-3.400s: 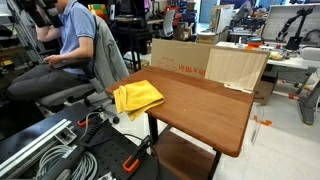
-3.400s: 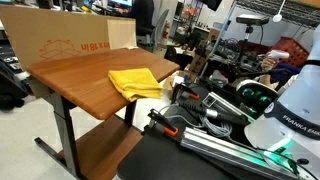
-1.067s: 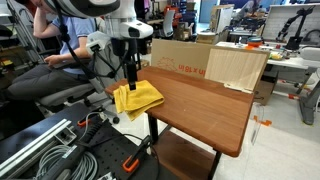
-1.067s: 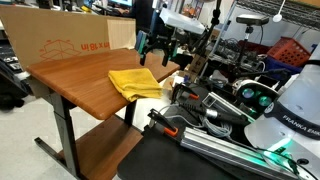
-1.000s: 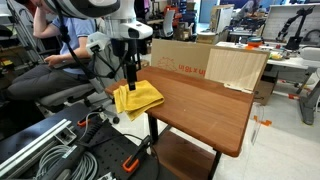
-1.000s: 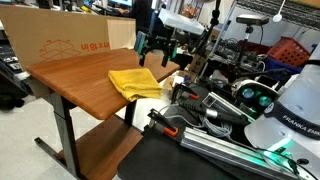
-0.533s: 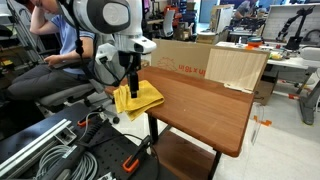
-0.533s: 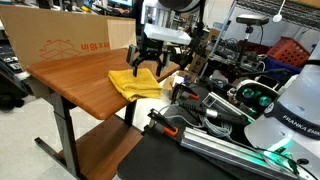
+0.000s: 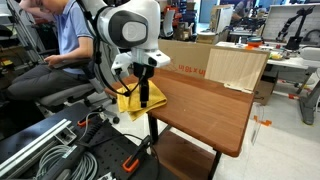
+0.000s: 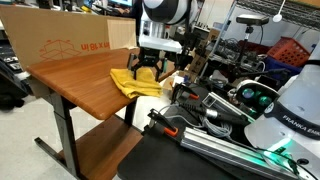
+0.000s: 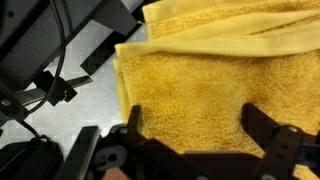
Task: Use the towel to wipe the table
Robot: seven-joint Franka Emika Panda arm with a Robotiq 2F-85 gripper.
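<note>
Next, I sweep the yellow towel back over the open brown tabletop (image 9: 207,106) to keep wiping, because the towel hangs over the table's edge (image 9: 131,108) under my gripper.
A yellow towel (image 9: 131,101) lies folded on the near end of the brown wooden table (image 9: 205,105), partly hanging over its edge. It also shows in an exterior view (image 10: 128,84) and fills the wrist view (image 11: 200,85). My gripper (image 9: 143,98) points down right over the towel, also seen in an exterior view (image 10: 146,70). In the wrist view its two fingers (image 11: 195,125) are spread wide apart on either side of the towel's surface, nothing clamped between them.
A large cardboard box (image 9: 205,62) stands along the table's far edge. A seated person (image 9: 65,45) and an office chair (image 9: 95,70) are beside the towel end. Cables, rails and an orange clamp (image 9: 128,163) lie on the black table in the foreground.
My arm has come into view and lowered onto the towel, moving a good way sideways as it came down. The towel has shifted slightly along the table.
</note>
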